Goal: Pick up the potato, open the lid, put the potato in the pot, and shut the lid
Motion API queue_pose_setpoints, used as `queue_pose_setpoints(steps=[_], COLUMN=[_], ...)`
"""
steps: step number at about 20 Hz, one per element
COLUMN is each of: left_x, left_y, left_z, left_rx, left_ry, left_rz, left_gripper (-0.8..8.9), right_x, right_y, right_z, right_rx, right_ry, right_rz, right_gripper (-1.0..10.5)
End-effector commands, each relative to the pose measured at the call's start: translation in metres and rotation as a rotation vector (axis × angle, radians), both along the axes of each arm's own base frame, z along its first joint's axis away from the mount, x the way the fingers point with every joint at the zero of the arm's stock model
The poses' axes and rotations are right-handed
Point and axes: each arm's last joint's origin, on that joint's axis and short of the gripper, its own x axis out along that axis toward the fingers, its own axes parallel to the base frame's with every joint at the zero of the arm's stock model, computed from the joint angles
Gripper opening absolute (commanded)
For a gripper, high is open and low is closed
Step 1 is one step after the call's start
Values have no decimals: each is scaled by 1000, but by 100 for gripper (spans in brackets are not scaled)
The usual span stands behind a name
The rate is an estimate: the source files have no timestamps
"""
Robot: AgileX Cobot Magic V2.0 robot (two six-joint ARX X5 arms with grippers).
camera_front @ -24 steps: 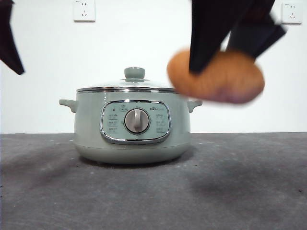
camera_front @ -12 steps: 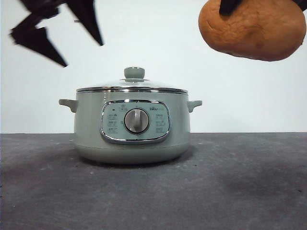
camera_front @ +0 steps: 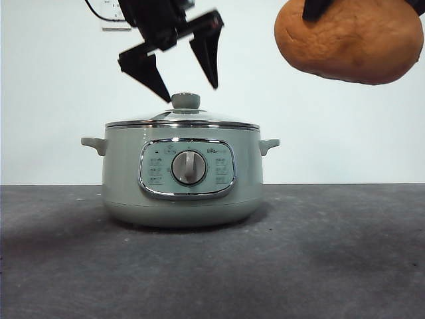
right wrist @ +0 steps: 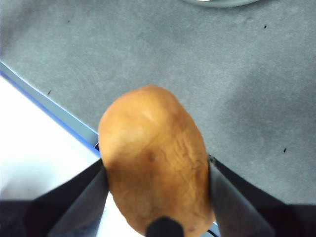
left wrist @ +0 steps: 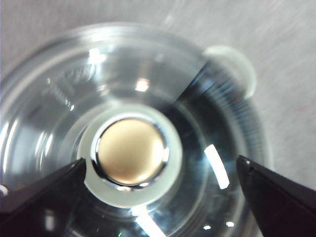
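Observation:
The glass lid [camera_front: 216, 117] will lift away in one piece and leave the pot standing when I raise the lid's knob, since the plain rim [camera_front: 182, 124] sits on the pot.
The sage-green pot [camera_front: 182, 176] stands mid-table with the glass lid [camera_front: 182, 120] closed on it. My left gripper [camera_front: 188, 90] hangs open just above the lid's green knob [camera_front: 186, 101], one jaw on each side of it. From the left wrist camera the knob [left wrist: 131, 153] sits between the open jaws, below them. The orange-brown potato [camera_front: 348, 38] is held high at the upper right, well clear of the pot, with my right gripper [right wrist: 157, 170] shut on it [right wrist: 155, 168].
Grey table surface [camera_front: 319, 252] spreads in front of and around the pot. A white wall with a socket [camera_front: 109, 20] stands behind. In the right wrist view the table's blue-edged border [right wrist: 49, 106] lies under the potato.
The left gripper has swung in from the upper left to just above the lid's knob. The potato rose up and to the right a second ago and has stayed still since.

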Motion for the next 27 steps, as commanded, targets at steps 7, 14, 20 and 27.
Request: queue_pose_setpoints(steps=[7,14,20,27], left_x=[3,8,8,9], left_y=[-7,-11,-11,-11], left_z=[-5,-10,-15,-12], left_rx=[51,59,74,113], left_ry=[-42,-60,-35,-85], left_rz=[-6,3,1,-28], left_gripper=[555,302,214,-9], right_x=[1,1,1,1], right_y=[1,1,1,1], right_z=[1,1,1,1], right_rx=[12,12,11,11], right_ry=[-4,-4,-3,-4], right_rz=[-10,-10,-10,-10], right_gripper=[-1,-1,-1,-1])
